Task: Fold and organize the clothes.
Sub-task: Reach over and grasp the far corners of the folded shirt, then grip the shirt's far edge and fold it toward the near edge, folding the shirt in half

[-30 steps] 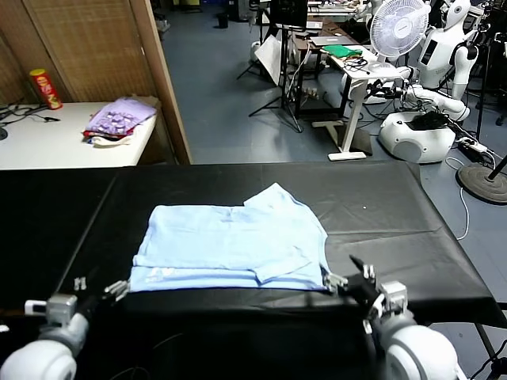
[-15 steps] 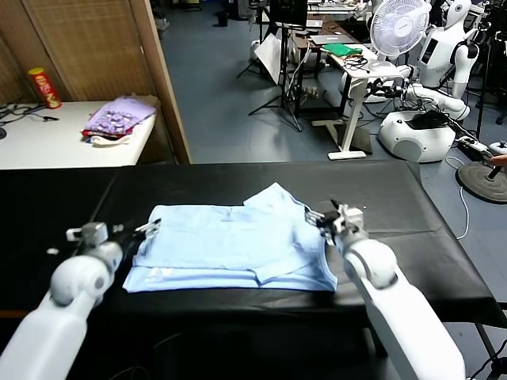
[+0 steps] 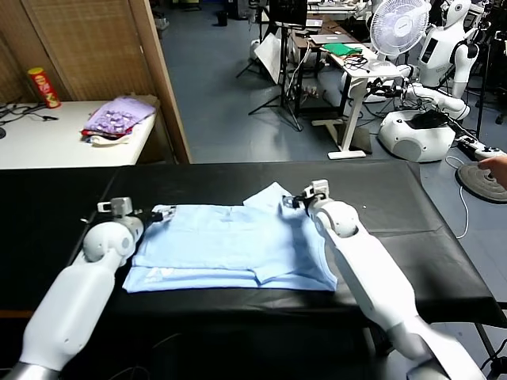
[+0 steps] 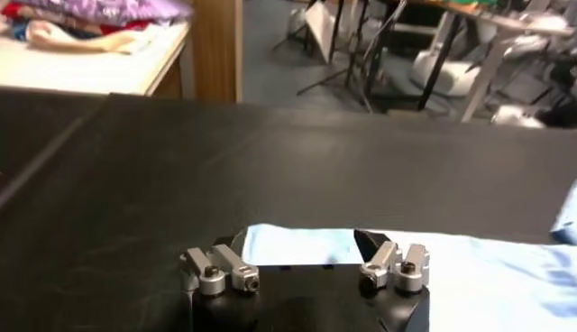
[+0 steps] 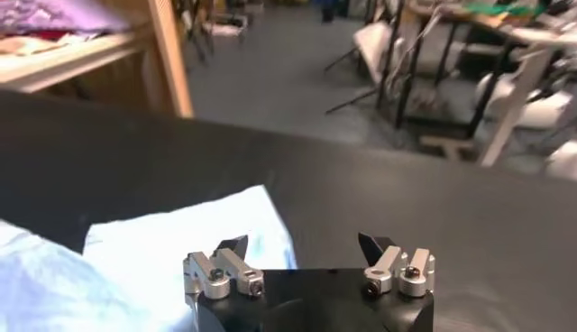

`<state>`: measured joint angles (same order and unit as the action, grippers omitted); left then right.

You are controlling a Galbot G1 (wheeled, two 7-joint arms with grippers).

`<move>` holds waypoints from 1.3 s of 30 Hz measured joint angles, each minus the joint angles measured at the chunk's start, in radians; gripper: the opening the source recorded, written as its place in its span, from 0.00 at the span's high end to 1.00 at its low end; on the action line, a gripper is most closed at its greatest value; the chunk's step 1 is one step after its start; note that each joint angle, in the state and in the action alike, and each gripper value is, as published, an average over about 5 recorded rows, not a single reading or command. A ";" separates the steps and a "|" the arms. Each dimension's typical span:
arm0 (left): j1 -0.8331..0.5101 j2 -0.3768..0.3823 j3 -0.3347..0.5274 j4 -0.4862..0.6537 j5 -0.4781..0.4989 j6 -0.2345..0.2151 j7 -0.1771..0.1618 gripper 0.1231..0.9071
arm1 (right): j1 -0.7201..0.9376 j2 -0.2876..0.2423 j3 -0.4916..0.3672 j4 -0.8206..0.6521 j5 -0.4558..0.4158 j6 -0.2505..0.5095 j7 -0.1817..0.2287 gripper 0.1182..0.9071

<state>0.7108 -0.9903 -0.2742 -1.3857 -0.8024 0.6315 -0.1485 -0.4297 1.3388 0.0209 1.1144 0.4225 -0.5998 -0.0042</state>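
Observation:
I expect the sleeve (image 3: 268, 195) to fold in with the T-shirt's limp far edge (image 3: 210, 207) when I pull that edge nearer, because the sleeve runs straight out of it.
The pale light-blue T-shirt (image 3: 230, 245) lies partly folded on the black table (image 3: 380, 198), with one sleeve sticking out at its far edge. My left gripper (image 3: 162, 214) is open at the shirt's far left corner. In the left wrist view the left gripper (image 4: 305, 242) has the shirt's edge (image 4: 469, 280) lying between its spread fingers. My right gripper (image 3: 291, 202) is open at the far right corner, by the sleeve. In the right wrist view the right gripper (image 5: 304, 244) has one fingertip (image 5: 233, 244) over the sleeve (image 5: 171, 248) and the other over bare table.
A purple patterned cloth pile (image 3: 119, 117) and a red can (image 3: 45, 87) sit on a white side table (image 3: 47, 142) at the back left. Behind the black table are a fan (image 3: 400, 28), desks and another white robot (image 3: 432, 95).
Both arms have moved from the table's front edge forward along the shirt's sides to its far corners. Both grippers stay open and the shirt has not moved.

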 joint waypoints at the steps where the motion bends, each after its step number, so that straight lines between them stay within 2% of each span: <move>1: -0.004 0.000 0.001 0.007 0.000 -0.001 0.001 0.14 | 0.002 0.004 -0.001 -0.008 0.000 0.001 -0.001 0.20; 4: -0.011 -0.002 0.003 0.019 -0.001 -0.006 0.006 0.19 | 0.007 0.016 -0.001 -0.025 -0.001 0.007 -0.004 0.34; 6: -0.013 -0.002 0.005 0.023 0.000 -0.008 0.013 0.29 | 0.008 0.022 0.000 -0.034 -0.003 0.012 -0.006 0.48; 12: -0.016 -0.003 0.008 0.030 0.013 -0.022 0.040 0.68 | 0.000 0.034 0.012 -0.044 -0.007 0.042 0.007 0.88; 15: -0.018 -0.004 0.010 0.034 0.023 -0.028 0.044 0.88 | -0.014 0.031 0.024 -0.033 -0.017 0.093 0.010 0.98; 17: -0.018 -0.006 0.008 0.034 0.032 -0.036 0.044 0.97 | -0.026 0.022 0.030 -0.015 -0.012 0.127 0.001 0.99; 19: -0.016 -0.007 0.003 0.031 0.044 -0.047 0.044 0.99 | -0.042 0.010 0.035 0.015 0.003 0.151 -0.010 0.99; 23: 0.001 -0.001 -0.018 0.004 0.064 -0.061 0.043 0.99 | -0.090 -0.027 0.053 0.113 0.033 0.159 -0.023 0.99; 27: 0.037 0.015 -0.045 -0.051 0.083 -0.072 0.040 0.99 | -0.164 -0.082 0.080 0.253 0.068 0.131 -0.025 0.99; 33: 0.135 0.055 -0.083 -0.179 0.099 -0.086 0.034 0.99 | -0.300 -0.178 0.125 0.464 0.149 0.059 0.018 0.99; 39: 0.275 0.109 -0.126 -0.313 0.126 -0.099 0.021 0.99 | -0.424 -0.239 0.161 0.609 0.162 0.007 0.061 0.99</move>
<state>0.9853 -0.8817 -0.4003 -1.6983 -0.6761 0.5320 -0.1277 -0.8538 1.1000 0.1820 1.7238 0.5844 -0.5926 0.0564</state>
